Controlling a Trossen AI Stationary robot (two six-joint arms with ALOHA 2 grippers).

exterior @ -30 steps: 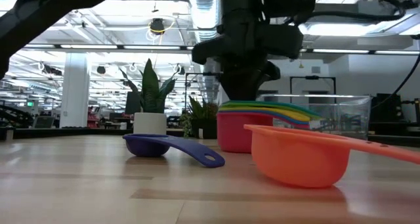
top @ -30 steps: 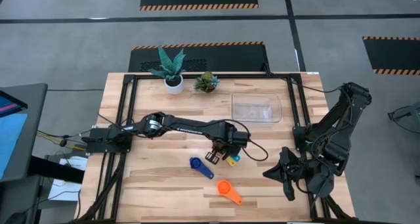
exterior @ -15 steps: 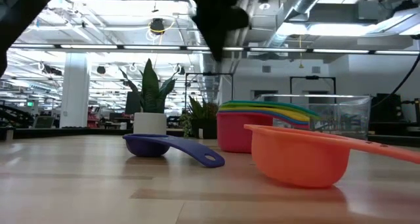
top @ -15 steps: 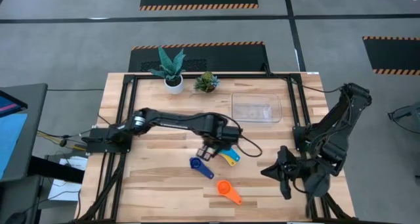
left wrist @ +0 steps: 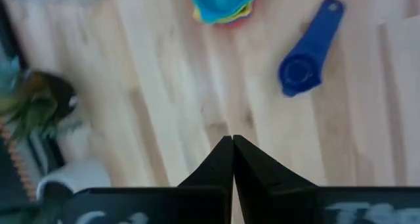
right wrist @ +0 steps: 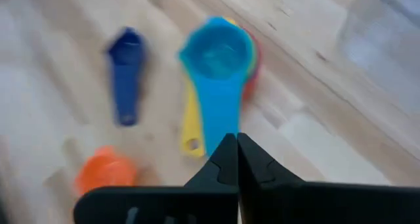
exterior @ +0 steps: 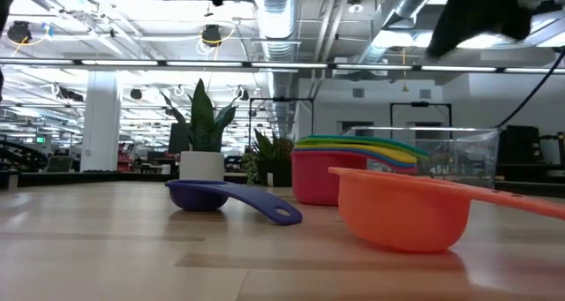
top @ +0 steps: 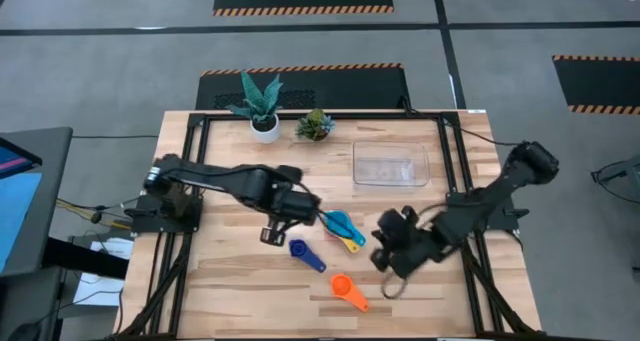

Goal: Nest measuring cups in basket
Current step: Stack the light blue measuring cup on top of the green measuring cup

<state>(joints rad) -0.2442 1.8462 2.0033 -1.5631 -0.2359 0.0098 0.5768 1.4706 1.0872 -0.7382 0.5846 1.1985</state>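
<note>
The yellow cup's handle (top: 352,246) sticks out from under the light blue handle, so the robot's left gripper should push it into line while the right gripper braces the light blue handle (top: 357,235).
Several measuring cups sit nested in one stack (top: 340,224) (exterior: 328,170) at the table's middle, a light blue cup (right wrist: 220,56) on top and a red one at the bottom. A dark blue cup (top: 305,253) (left wrist: 305,60) and an orange cup (top: 348,291) (right wrist: 105,171) lie apart on the wood, nearer the front edge. The clear basket (top: 390,164) stands behind them with nothing in it. My left gripper (top: 272,235) (left wrist: 231,140) hangs shut above the table, left of the stack. My right gripper (top: 382,253) (right wrist: 231,138) is shut, right of the stack, pointing toward it.
A white plant pot (top: 264,129) and a small green plant (top: 315,126) stand at the far edge, left of the basket. Bare wood lies along the table's left side and near the front left corner.
My left gripper has risen from the stack and gone toward the table's left edge; the stack stays where it was. My right gripper has come down and moved from the right side toward the stack.
</note>
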